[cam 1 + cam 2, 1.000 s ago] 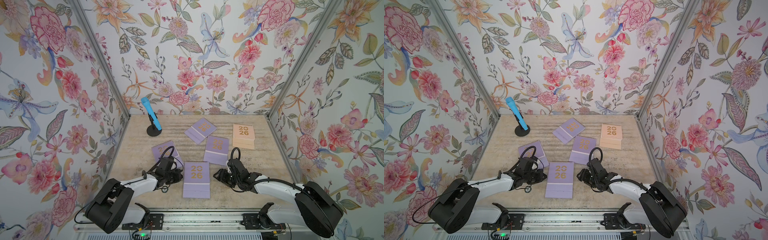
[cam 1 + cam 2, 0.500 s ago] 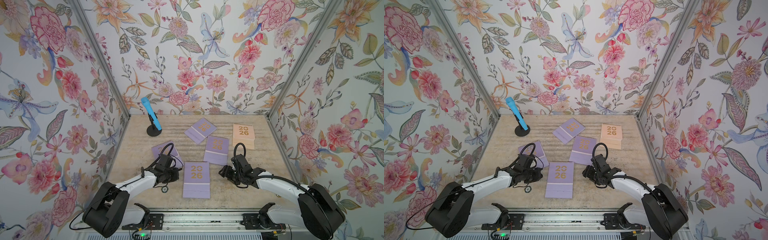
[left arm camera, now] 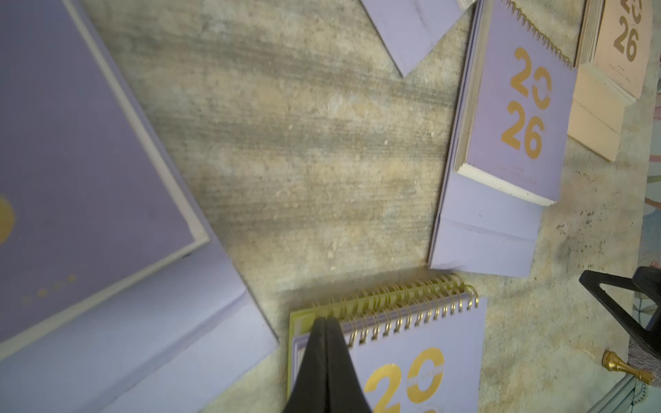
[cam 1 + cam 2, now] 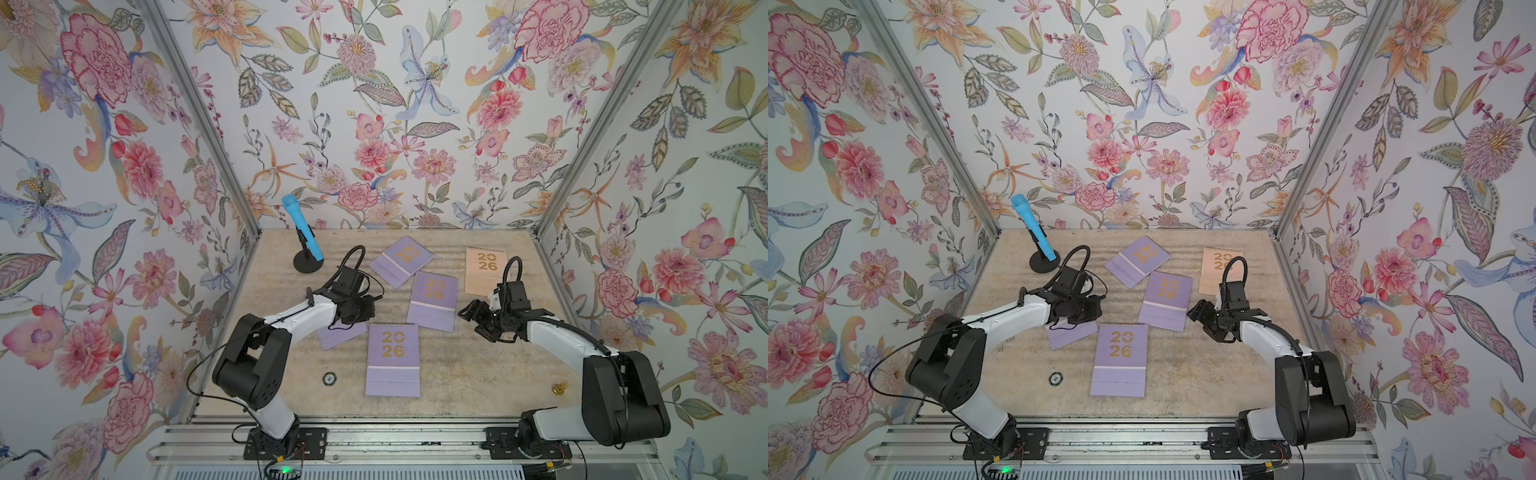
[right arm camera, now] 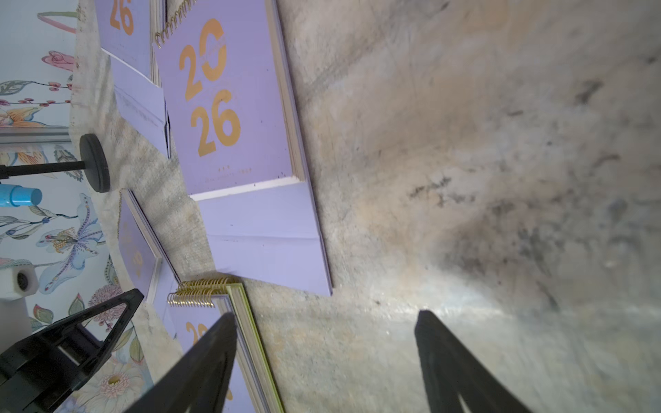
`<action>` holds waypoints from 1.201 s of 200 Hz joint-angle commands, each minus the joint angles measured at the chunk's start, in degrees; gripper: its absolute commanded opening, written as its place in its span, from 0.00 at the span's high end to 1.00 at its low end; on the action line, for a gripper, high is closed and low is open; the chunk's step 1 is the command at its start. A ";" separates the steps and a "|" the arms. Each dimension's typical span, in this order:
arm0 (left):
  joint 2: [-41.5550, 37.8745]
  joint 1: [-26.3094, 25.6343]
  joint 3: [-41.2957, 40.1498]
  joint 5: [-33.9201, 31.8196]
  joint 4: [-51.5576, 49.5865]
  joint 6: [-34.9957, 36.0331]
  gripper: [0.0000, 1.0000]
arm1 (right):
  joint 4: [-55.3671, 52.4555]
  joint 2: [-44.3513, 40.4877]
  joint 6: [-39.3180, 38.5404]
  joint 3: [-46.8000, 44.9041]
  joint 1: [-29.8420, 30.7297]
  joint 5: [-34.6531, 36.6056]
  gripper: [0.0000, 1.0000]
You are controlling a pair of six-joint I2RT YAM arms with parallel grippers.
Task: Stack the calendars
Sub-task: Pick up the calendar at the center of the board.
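Note:
The lavender calendar (image 4: 436,288) will stay closed and flat when the robot lifts it by its right side, because the creased base (image 4: 431,317) lies tight under the pages.
Several calendars lie flat on the table. In both top views the front lavender calendar (image 4: 392,359) (image 4: 1120,359) lies in the middle. The left wrist view shows it (image 3: 422,357) resting on a yellow-green one (image 3: 296,321), whose edge (image 5: 250,336) also shows in the right wrist view. Two more lavender calendars (image 4: 433,301) (image 4: 401,261) and a peach one (image 4: 485,270) lie further back. Another lavender one (image 4: 340,334) sits partly under my left arm. My left gripper (image 4: 362,309) (image 3: 325,321) is shut and empty above the stack's spiral corner. My right gripper (image 4: 473,321) (image 5: 325,321) is open over bare table beside the stack.
A blue microphone (image 4: 305,237) on a black stand stands at the back left. A small round disc (image 4: 329,378) lies front left of the stack. A small brass piece (image 4: 559,388) lies near the right arm's base. Flowered walls close in three sides.
Both grippers have drawn back from the front calendar, away from the table's front. The right gripper's jaws have opened wider. The left gripper stays shut.

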 commanded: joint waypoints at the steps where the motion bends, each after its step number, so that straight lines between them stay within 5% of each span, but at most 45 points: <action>1: 5.60 0.57 6.07 0.51 -0.92 0.75 1.00 | -1.34 4.80 -4.21 4.98 -1.79 -4.28 0.22; 77: 21.15 -0.37 22.55 4.18 0.65 -2.57 1.00 | -1.40 19.00 -6.70 16.84 -2.92 -7.60 0.20; 240: 35.36 -5.79 34.10 12.42 4.14 -8.22 1.00 | 3.71 28.61 -7.41 20.06 0.70 -11.36 0.19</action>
